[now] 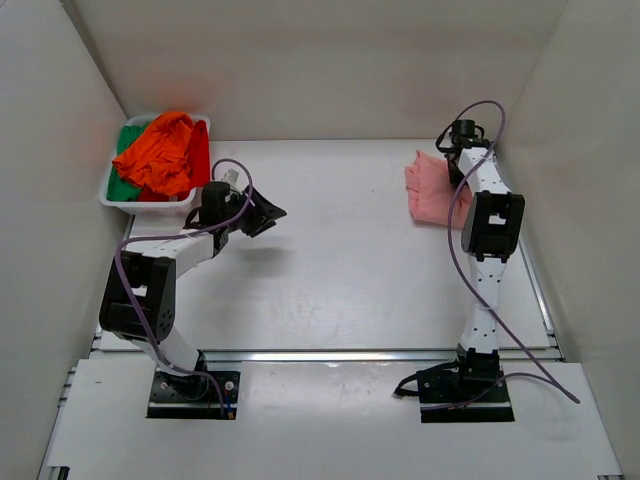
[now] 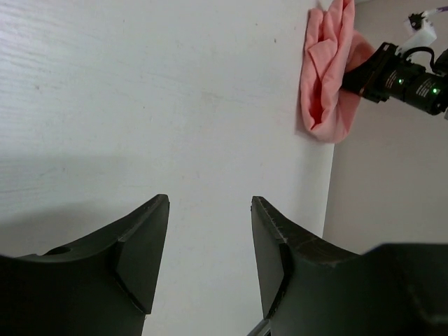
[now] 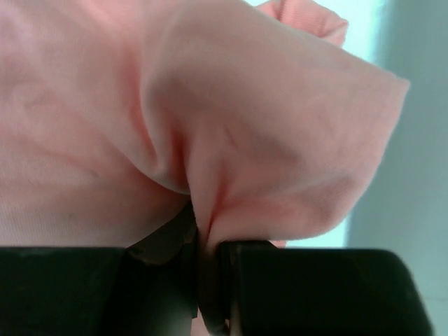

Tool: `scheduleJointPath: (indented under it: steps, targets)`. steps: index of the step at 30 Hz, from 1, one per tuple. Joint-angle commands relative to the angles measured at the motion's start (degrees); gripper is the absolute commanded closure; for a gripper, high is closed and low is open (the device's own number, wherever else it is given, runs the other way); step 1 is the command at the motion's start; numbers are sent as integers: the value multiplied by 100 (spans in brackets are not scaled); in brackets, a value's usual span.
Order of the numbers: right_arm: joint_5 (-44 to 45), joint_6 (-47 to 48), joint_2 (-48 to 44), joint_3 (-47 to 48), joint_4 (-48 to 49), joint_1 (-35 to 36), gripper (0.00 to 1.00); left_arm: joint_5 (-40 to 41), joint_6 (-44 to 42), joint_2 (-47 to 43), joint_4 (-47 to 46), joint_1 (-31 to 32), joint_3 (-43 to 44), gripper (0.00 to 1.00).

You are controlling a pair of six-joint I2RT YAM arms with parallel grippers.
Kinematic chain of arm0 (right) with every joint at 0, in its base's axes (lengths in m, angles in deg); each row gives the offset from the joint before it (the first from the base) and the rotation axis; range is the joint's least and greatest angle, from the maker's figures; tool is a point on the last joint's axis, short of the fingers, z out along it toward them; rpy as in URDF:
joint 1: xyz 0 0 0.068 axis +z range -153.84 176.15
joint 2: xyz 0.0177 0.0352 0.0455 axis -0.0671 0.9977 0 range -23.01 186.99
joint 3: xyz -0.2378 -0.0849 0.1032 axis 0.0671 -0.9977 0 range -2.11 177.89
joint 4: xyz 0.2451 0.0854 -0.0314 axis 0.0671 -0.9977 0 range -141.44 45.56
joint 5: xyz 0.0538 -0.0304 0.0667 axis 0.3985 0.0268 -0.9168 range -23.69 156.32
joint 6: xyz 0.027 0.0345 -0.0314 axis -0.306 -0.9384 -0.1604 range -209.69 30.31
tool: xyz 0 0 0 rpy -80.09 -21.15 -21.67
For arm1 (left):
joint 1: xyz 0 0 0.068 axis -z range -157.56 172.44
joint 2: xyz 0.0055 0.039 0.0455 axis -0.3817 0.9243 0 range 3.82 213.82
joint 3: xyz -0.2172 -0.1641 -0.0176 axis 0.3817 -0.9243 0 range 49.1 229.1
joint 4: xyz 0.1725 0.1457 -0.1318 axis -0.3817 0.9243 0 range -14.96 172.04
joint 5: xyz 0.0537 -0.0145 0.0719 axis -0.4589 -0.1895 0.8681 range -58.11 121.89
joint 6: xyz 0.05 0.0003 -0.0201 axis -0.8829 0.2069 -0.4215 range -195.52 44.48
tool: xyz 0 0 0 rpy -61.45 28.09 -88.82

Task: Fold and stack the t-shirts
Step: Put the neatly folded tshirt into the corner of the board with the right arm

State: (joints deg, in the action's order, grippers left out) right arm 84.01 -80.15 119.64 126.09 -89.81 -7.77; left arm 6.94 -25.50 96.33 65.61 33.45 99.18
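The salmon-pink t-shirt's wall-side edge (image 1: pixel 462 206) is in my right gripper and the way to the table's corner (image 1: pixel 496 146) is clear, so I should go on pulling until the edge is there.
The salmon-pink t-shirt (image 1: pixel 432 190) lies bunched at the far right of the table, and it also shows in the left wrist view (image 2: pixel 323 77). My right gripper (image 1: pixel 452 160) is shut on a fold of the salmon-pink t-shirt (image 3: pixel 231 140), which fills the right wrist view. The orange t-shirt (image 1: pixel 162 150) lies on top of the red t-shirt (image 1: pixel 200 155) and the green t-shirt (image 1: pixel 122 180) in the white tray (image 1: pixel 150 207) at the far left. My left gripper (image 1: pixel 262 217) is open and empty over bare table just right of the tray, its fingers (image 2: pixel 143 245) apart.
White walls enclose the table on the left, back and right. The right arm (image 1: pixel 487 225) reaches along the right wall. The right wrist camera (image 2: pixel 399 77) shows beside the pink shirt in the left wrist view.
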Motion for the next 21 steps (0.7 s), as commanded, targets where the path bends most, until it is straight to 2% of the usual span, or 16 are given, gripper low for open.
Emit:
scheduleJointPath:
  steps: [1,7,11,15,18,19,21]
  targets:
    - [596,636,272,381,651,-319,100,-203,-107,-444,99,77,-130,39]
    - [156,1497,123,-295,2556,-635,100,-283,-133,-550,248,165,-254,39]
    - [-440,1253,412,-85,2769,-829,99,-309,-203,-664,415,218,-280,39]
    - [-837,1392,588,-15,3147,-891,89,-335,-282,-743,670,244,-271,39]
    - [-1064,1428,527,-23,3454,-917,72,-309,-352,-761,741,244,-289,39]
    - [-1110,1306,518,-32,3542,-909,58,-291,-309,-778,715,262,-332,39]
    - [-1101,1217,370,-76,3578,-926,24,-256,-317,-787,741,314,-306,38]
